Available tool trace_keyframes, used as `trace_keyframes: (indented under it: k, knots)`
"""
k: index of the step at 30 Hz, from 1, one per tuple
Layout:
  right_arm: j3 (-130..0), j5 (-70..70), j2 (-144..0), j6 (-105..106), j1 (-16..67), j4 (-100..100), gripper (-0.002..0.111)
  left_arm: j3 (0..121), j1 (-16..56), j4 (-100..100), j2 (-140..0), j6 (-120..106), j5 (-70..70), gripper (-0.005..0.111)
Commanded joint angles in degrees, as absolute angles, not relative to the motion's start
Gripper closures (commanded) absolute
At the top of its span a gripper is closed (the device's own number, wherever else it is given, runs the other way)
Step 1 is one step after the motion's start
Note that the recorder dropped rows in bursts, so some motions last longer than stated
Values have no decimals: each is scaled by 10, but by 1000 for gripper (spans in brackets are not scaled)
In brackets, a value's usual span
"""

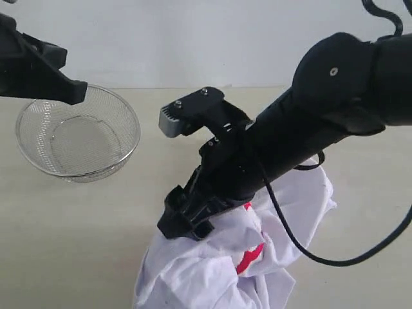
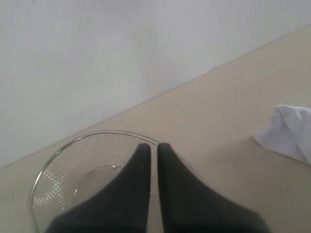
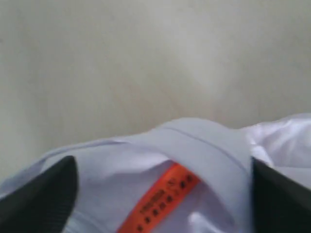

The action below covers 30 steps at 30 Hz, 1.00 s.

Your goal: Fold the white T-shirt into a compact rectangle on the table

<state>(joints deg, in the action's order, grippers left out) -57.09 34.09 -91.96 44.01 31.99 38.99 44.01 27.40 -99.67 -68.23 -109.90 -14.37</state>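
My right gripper should take hold of the T-shirt's far part while my left gripper takes its near part [image 1: 177, 280], because the white T-shirt's red lettering [image 1: 249, 258] is buried in folds.
The white T-shirt [image 1: 193, 277] lies crumpled in a heap on the table [image 1: 71, 244] at the front middle, with a bit of red lettering [image 1: 252, 256] showing. My right gripper [image 1: 183, 222] reaches down onto the heap's top. In the right wrist view its jaws stand wide open [image 3: 163, 162], one dark finger [image 3: 46, 194] at each side, and the shirt's collar [image 3: 209, 145] with the orange tag [image 3: 160, 199] lies between them. My left gripper [image 1: 67, 90] hovers at the far left above the basket, shut with nothing in it [image 2: 153, 145]. A shirt corner [image 2: 291, 136] shows there.
A round silver wire-mesh basket [image 1: 77, 138] stands at the back left, under the left gripper [image 2: 73, 165]. A black cable [image 1: 302, 248] hangs from the right arm over the shirt. A pale wall [image 1: 193, 38] closes the table's far edge.
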Motion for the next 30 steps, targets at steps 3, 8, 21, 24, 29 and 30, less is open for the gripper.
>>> trace_keyframes:
  k: [3,8,21,24,29,30]
  knots:
    - [-632,396,-883,317,320,306,6,377,280,-999,-643,-1054,-135,102]
    - [-669,549,-879,270,320,309,6,372,280,-999,-643,-1049,-135,102]
    - [-671,389,-917,-39,319,-259,105,294,280,-999,-650,-942,126,102]
    - [-676,388,-926,-49,319,-240,100,292,280,-989,-663,-922,112,102]
    - [-676,407,-910,89,320,-19,97,292,280,-982,-677,-917,83,102]
    - [-676,409,-904,138,320,31,91,292,280,-982,-680,-917,83,102]
